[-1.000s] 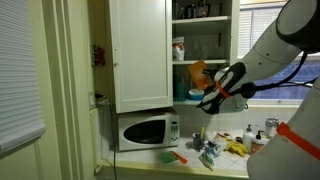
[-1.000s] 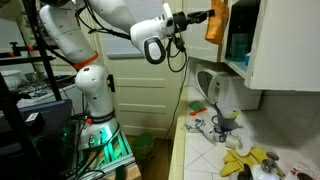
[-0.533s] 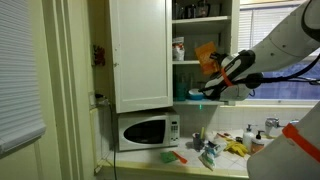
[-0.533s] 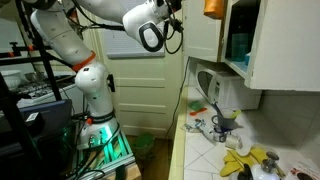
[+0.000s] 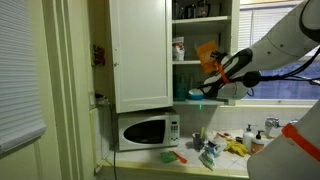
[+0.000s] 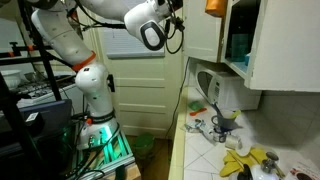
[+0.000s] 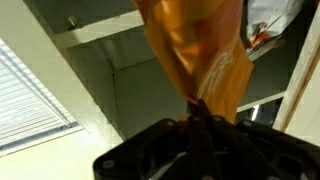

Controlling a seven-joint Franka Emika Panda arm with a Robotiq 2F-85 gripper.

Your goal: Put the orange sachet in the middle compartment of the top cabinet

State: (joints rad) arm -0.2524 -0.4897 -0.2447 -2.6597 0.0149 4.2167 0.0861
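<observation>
The orange sachet is held in my gripper, which is below the middle compartment's bottom board [image 5: 187,62], so I should lift my gripper above that board before I move into the middle compartment [image 5: 191,43].
My gripper [image 5: 214,66] is shut on the orange sachet [image 5: 206,53]. It holds the sachet up in front of the middle compartment [image 5: 200,47] of the open top cabinet [image 5: 140,55]. A small white red-labelled container [image 5: 178,49] stands at the left of that shelf. In an exterior view the sachet [image 6: 215,6] shows at the top edge, beside the cabinet door [image 6: 280,45]. In the wrist view the sachet [image 7: 195,50] hangs out of the shut jaws [image 7: 198,112], with white shelf boards behind it.
A white microwave [image 5: 146,131] stands under the cabinet. The counter [image 6: 205,150] holds a green flat piece [image 5: 170,156], yellow rubber gloves [image 6: 240,165] and other small items. A teal container [image 5: 192,95] sits on the lowest shelf. A window is at the right.
The arm has lifted the sachet from the lowest shelf level up to the middle compartment. It has hardly moved in the last half second.
</observation>
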